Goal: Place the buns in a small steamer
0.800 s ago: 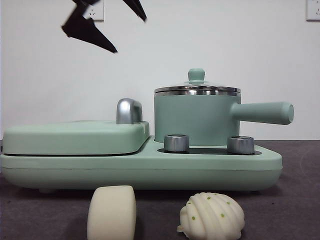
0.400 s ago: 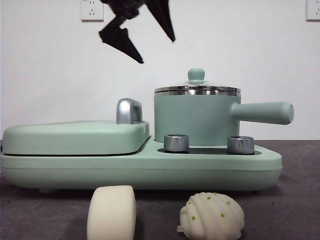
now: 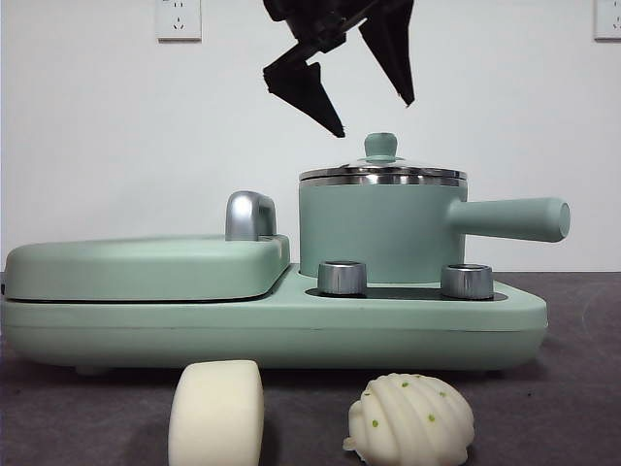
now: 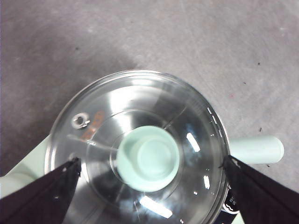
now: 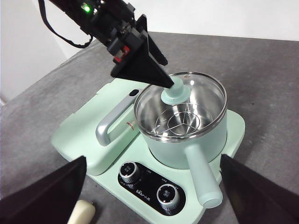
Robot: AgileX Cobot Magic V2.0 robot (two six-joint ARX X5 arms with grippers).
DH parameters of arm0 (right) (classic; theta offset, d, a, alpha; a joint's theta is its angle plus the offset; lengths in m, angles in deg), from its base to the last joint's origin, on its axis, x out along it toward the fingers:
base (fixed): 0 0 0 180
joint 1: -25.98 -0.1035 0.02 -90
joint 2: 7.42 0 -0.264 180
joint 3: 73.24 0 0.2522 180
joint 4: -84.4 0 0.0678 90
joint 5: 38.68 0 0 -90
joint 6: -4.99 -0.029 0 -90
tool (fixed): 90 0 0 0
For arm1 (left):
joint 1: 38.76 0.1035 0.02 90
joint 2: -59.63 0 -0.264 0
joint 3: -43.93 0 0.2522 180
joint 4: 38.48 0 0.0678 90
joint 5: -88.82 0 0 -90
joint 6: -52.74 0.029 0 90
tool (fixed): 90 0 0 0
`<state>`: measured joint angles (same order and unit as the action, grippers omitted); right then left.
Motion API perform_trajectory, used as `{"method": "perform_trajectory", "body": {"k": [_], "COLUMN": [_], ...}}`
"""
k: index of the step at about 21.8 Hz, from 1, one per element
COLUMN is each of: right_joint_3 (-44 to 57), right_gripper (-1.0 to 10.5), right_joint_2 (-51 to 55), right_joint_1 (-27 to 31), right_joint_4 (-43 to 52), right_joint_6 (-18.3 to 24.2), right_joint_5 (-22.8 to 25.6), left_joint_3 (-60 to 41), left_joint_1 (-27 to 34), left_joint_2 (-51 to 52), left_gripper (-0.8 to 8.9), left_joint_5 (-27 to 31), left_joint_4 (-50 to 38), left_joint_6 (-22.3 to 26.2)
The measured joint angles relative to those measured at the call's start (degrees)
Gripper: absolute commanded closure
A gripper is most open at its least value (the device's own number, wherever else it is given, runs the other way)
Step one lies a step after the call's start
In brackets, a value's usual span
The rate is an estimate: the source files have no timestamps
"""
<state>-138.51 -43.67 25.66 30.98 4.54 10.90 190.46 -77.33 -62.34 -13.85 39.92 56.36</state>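
The round glass lid (image 3: 382,174) has the green knob (image 3: 380,147) at its middle, so I expect the lid to come free and hang level when I lift it.
The mint-green small steamer (image 3: 378,233) stands on the cooker base, its glass lid (image 4: 140,140) on, with a green knob (image 3: 380,146). My left gripper (image 3: 374,116) hangs open just above the knob (image 4: 148,157), one jaw on each side. In the right wrist view the left gripper (image 5: 154,74) hovers over the steamer (image 5: 180,123). The smooth bun (image 3: 216,413) and the ridged, green-specked bun (image 3: 412,419) lie on the table in front. My right gripper (image 5: 152,196) is open and high above the table, holding nothing.
The flat mint-green griddle cover (image 3: 146,264) with chrome handle (image 3: 250,215) lies left of the steamer on the base (image 3: 272,330). Two steel dials (image 3: 342,277) sit at the front. The steamer's side handle (image 3: 509,217) points right.
My left gripper has moved right and down from the upper left, and now hangs over the lid knob. The buns and the steamer have not moved.
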Motion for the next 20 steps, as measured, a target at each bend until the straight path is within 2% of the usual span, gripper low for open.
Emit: {"method": "perform_trajectory", "body": {"k": [2, 5, 9, 16, 20], "right_joint_3": [0.00, 0.00, 0.00, 0.00, 0.00], "right_gripper": [4.9, 4.9, 4.9, 4.9, 4.9], "right_joint_2": [-0.13, -0.15, -0.15, -0.15, -0.15], "right_joint_1": [0.00, 0.00, 0.00, 0.00, 0.00], "right_joint_4": [0.00, 0.00, -0.07, -0.11, -0.13], "right_joint_6": [0.00, 0.00, 0.00, 0.00, 0.00], "right_joint_5": [-0.02, -0.02, -0.02, -0.02, -0.02], "left_joint_3": [0.00, 0.00, 0.00, 0.00, 0.02], "left_joint_1": [-0.20, -0.79, -1.25, -1.16, -1.11], "left_joint_2": [-0.92, -2.08, -2.25, -3.37, -3.39], "left_gripper": [3.29, 4.10, 4.18, 6.08, 6.28], "left_joint_5": [0.39, 0.74, 0.77, 1.03, 1.16], "left_joint_4": [0.07, 0.00, -0.09, -0.20, -0.35], "left_joint_6": [0.26, 1.16, 1.55, 1.70, 2.01]}}
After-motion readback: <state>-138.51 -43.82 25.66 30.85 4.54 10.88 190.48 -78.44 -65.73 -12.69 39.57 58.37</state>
